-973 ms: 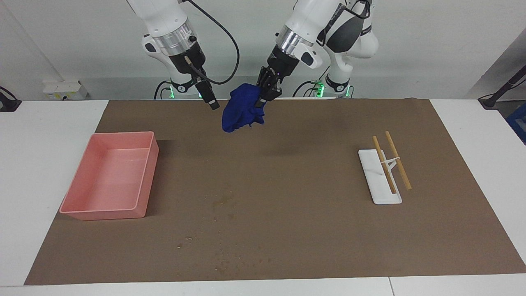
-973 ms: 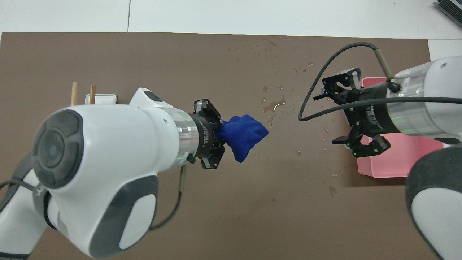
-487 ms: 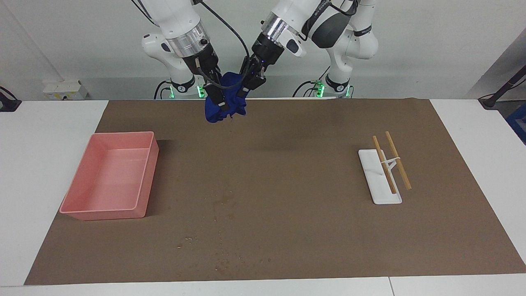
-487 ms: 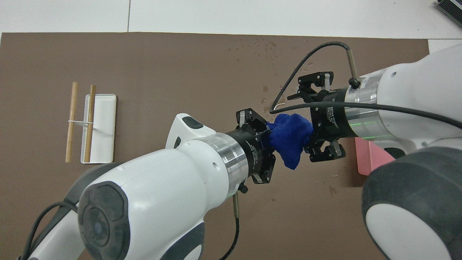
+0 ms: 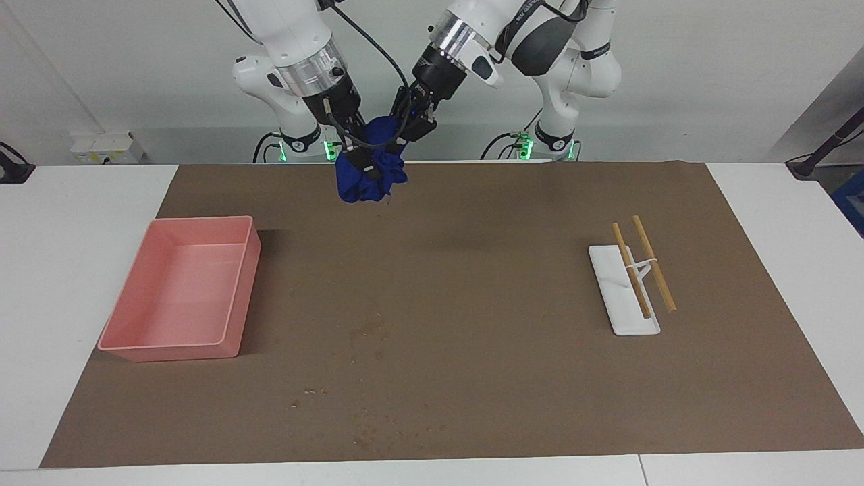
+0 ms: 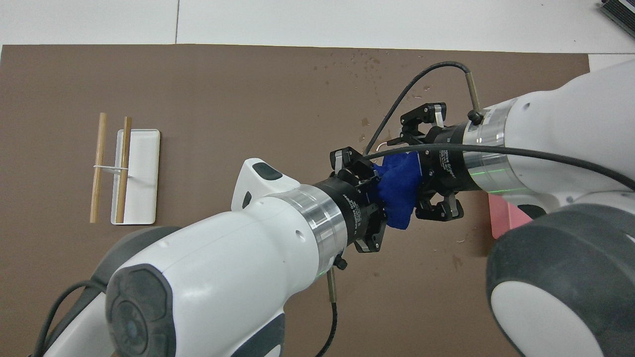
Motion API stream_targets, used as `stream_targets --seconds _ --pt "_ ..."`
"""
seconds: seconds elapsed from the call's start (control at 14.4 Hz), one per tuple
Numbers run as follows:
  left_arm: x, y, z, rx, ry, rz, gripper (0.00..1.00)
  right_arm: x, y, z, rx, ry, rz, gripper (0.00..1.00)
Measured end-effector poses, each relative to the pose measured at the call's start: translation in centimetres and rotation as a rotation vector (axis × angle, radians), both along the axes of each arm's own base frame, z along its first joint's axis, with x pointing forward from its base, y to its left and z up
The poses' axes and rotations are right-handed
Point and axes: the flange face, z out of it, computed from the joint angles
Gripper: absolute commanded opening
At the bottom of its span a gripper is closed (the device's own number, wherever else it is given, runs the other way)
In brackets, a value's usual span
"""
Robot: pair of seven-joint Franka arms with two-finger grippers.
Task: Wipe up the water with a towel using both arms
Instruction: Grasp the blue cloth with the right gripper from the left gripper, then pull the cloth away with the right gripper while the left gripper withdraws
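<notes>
The droplets [image 6: 372,64] are on my right gripper's side, and my left gripper is on the towel [image 6: 399,189]. Next, my left gripper opens and moves away before my right gripper wipes.
The blue towel [image 5: 368,179] hangs bunched in the air over the brown mat's edge nearest the robots, between both grippers; it also shows in the overhead view [image 6: 397,186]. My left gripper [image 5: 407,135] [image 6: 373,186] is shut on the towel's upper part. My right gripper [image 5: 361,160] [image 6: 421,182] is against the towel from the other end, and its grip is hidden by the cloth. The water is small droplets and damp specks on the mat [image 5: 368,331] [image 6: 367,62], farther from the robots than the towel.
A pink tray [image 5: 179,290] [image 6: 501,218] sits on the mat toward the right arm's end. A white rest with two wooden sticks [image 5: 624,290] [image 6: 136,183] lies toward the left arm's end. The brown mat [image 5: 472,283] covers most of the white table.
My left gripper has carried the towel up and toward the right arm's end. My right gripper has swung in from beside it and closed the gap until it meets the towel.
</notes>
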Motion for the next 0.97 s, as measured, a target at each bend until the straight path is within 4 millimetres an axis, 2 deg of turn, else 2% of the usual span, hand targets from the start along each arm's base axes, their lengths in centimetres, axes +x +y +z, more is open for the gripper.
stream_targets --seconds 0.07,0.35,0.56,0.7,0.76,0.97 --pt "0.0 0.0 0.1 -0.002 -0.001 0.001 1.0 0.0 -0.1 0.0 0.0 0.0 -0.002 0.0" --pt "0.2 0.6 0.7 0.021 -0.009 0.0 1.0 0.7 -0.7 0.0 0.008 -0.024 -0.022 0.0" --pt "-0.1 2.4 0.9 0.168 0.006 -0.024 1.0 1.8 -1.7 -0.3 0.006 -0.073 -0.043 0.0" --pt "0.8 5.2 0.5 0.271 0.041 -0.038 1.0 3.6 -2.9 -1.4 -0.003 -0.137 -0.068 0.0" --pt "1.8 7.3 0.2 0.321 0.052 -0.059 1.0 5.0 -3.5 -2.4 -0.004 -0.176 -0.083 0.0" --pt "6.0 15.2 -0.6 0.429 0.051 -0.12 1.0 9.5 -4.9 -6.4 -0.015 -0.289 -0.076 0.0"
